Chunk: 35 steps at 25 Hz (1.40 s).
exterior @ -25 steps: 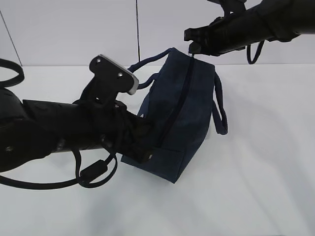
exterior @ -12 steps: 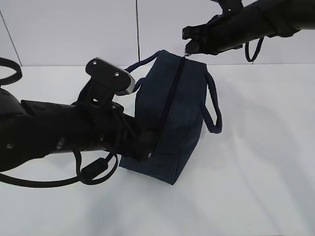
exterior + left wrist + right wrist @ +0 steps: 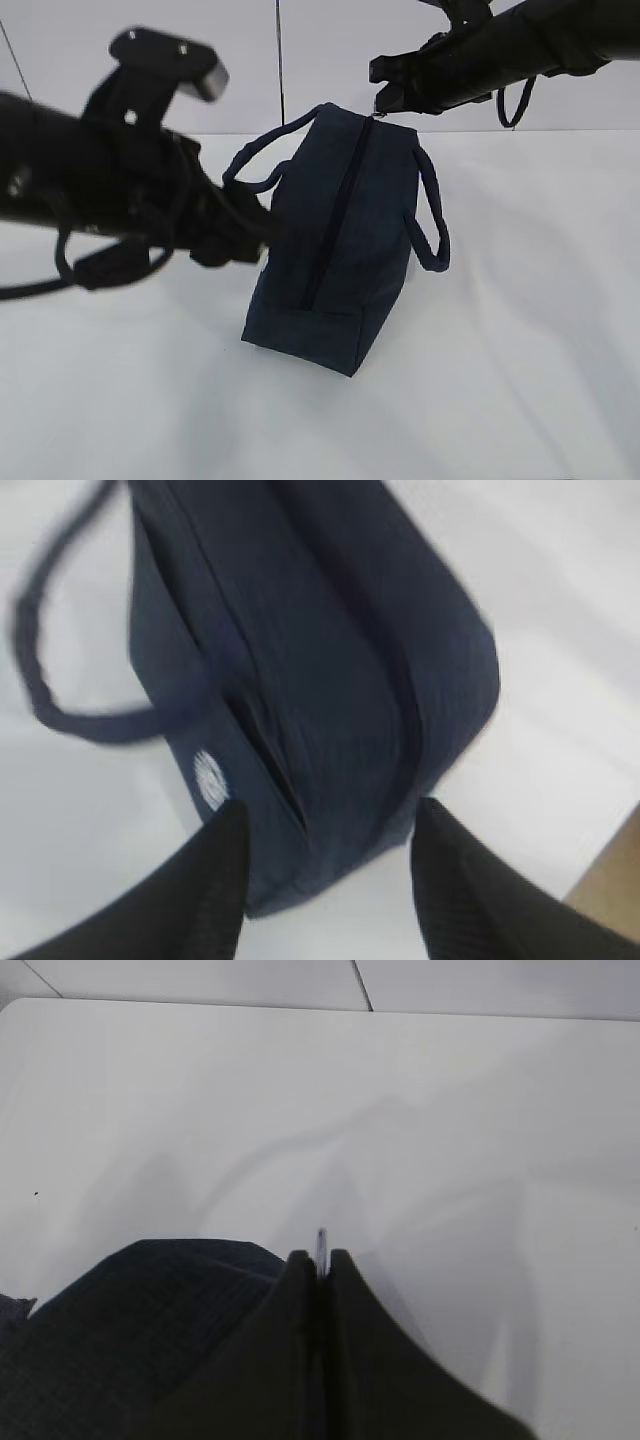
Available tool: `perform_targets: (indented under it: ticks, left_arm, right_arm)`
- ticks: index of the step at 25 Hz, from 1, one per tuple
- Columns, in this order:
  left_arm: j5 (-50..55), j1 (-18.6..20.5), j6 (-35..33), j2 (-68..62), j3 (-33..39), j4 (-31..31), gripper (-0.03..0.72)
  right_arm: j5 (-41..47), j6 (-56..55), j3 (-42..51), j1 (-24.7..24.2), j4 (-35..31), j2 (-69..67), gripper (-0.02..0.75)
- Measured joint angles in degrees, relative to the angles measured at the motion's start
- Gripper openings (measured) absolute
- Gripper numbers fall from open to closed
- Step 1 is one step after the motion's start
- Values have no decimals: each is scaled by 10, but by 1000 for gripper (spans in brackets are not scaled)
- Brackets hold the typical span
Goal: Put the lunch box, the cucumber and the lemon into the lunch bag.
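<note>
The bag's far top end (image 3: 368, 125) stands free while my right gripper holds the ring pull, so next my left gripper pinches the fabric (image 3: 326, 138) beside the pull before my right gripper moves away from the bag.
The dark navy lunch bag (image 3: 345, 235) stands on the white table, and the zipper (image 3: 335, 215) along its top looks closed. At the bag's far top end my right gripper (image 3: 381, 101) is shut on the metal ring pull (image 3: 320, 1243), whose tip pokes out between the pads. My left gripper (image 3: 258, 228) is open, raised beside the bag's left side. In the left wrist view its fingers (image 3: 215, 880) stand wide apart over the bag's near end (image 3: 330, 680), by the white logo (image 3: 208, 777). The lunch box, the cucumber and the lemon are out of view.
Two loop handles hang at the bag's sides, one on the left (image 3: 255, 160) and one on the right (image 3: 436, 215). A white table (image 3: 520, 350) lies all round the bag, with a pale wall behind. The table's edge (image 3: 612, 885) shows at the lower right of the left wrist view.
My left gripper opened, let go of the bag's near end and rose up and to the left. The bag tipped more upright. The right gripper stayed shut on the ring pull.
</note>
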<state>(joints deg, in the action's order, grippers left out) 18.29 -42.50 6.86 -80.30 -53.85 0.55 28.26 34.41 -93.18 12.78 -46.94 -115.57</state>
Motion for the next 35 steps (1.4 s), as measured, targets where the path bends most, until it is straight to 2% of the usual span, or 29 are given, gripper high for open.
perform_targets:
  ticks: [3, 8, 13, 16, 20, 32, 35]
  left_arm:
    - [100, 32, 0, 1, -100, -1, 380]
    - [292, 82, -31, -75, -334, 0, 382]
    - [483, 83, -74, -219, -573, -34, 384]
    - [520, 83, -79, -291, -650, -70, 384]
    - [528, 83, -82, -350, -682, -91, 384]
    - [530, 95, -82, -426, -684, -93, 384]
    - [530, 95, -82, -441, -684, -98, 354]
  right_arm:
    - [2, 0, 0, 0, 0, 0, 1]
    - [7, 0, 0, 0, 0, 0, 1]
    - [8, 0, 0, 0, 0, 0, 1]
    - [8, 0, 0, 0, 0, 0, 1]
    - [11, 0, 0, -1, 0, 0, 1]
    - [17, 1, 0, -1, 0, 0, 1]
    - [19, 1, 0, -1, 0, 0, 1]
